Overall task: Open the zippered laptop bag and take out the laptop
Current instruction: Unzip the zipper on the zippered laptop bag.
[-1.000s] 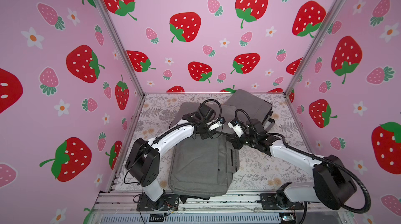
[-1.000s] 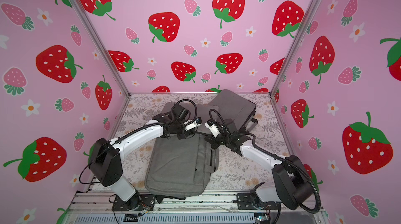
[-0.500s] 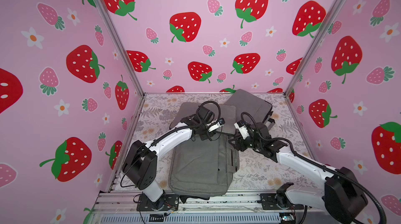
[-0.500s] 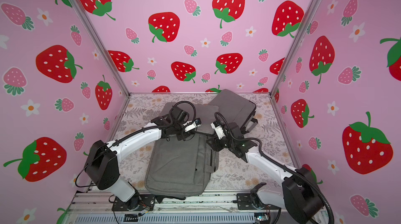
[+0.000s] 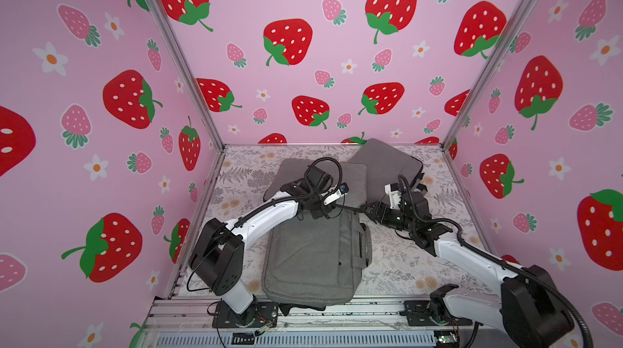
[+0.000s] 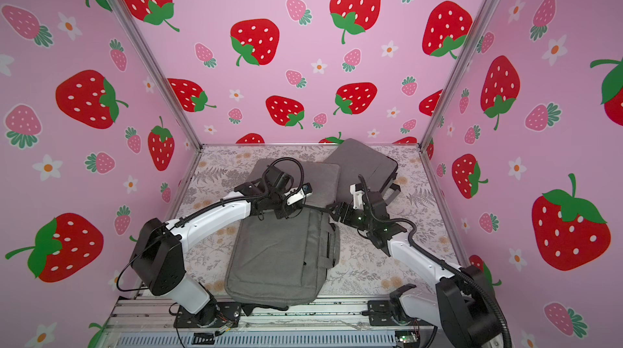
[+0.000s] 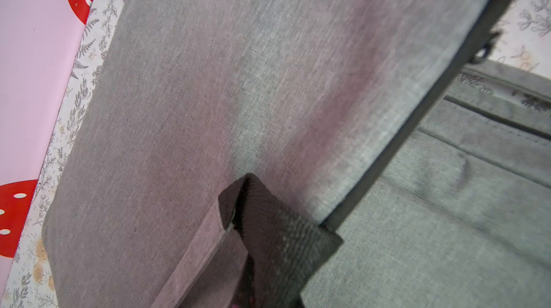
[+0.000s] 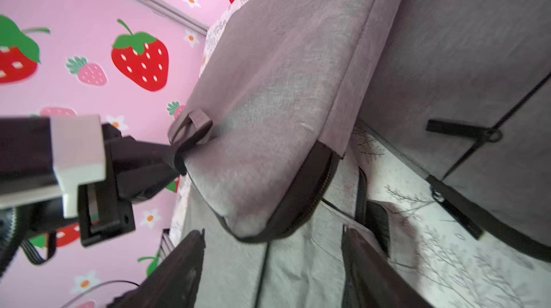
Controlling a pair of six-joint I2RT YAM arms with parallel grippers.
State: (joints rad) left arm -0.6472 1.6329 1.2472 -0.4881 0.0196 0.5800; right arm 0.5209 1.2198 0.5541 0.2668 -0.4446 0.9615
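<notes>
The laptop bag's zippered corner [image 5: 360, 207] hangs loose beyond my left gripper's hold, so next my right gripper grips that corner [image 8: 310, 184] firmly before my left gripper pulls the zipper.
The zippered laptop bag [image 5: 350, 178] [image 6: 323, 178] is the flat grey one in the middle, its near edge held up above the front bag. A black zipper [image 8: 301, 199] runs round its corner. My left gripper [image 5: 350, 208] [image 6: 320, 209] [image 7: 241, 190] is shut on the bag's near edge, beside a small fabric loop [image 8: 190, 124]. My right gripper [image 5: 367, 210] [image 6: 337, 211] [image 8: 272, 232] is open, just right of that corner, holding nothing. The laptop is hidden.
A bigger grey bag with a side handle [image 5: 313, 255] [image 6: 279, 255] lies in front, reaching the table's near edge. A third grey bag with black straps [image 5: 387, 164] [image 8: 477, 53] sits at the back right. Pink walls enclose the floral table [image 5: 397, 252].
My right gripper has gone from shut to open and drawn back to the right, away from the bag's corner. The left gripper stayed shut and in place.
</notes>
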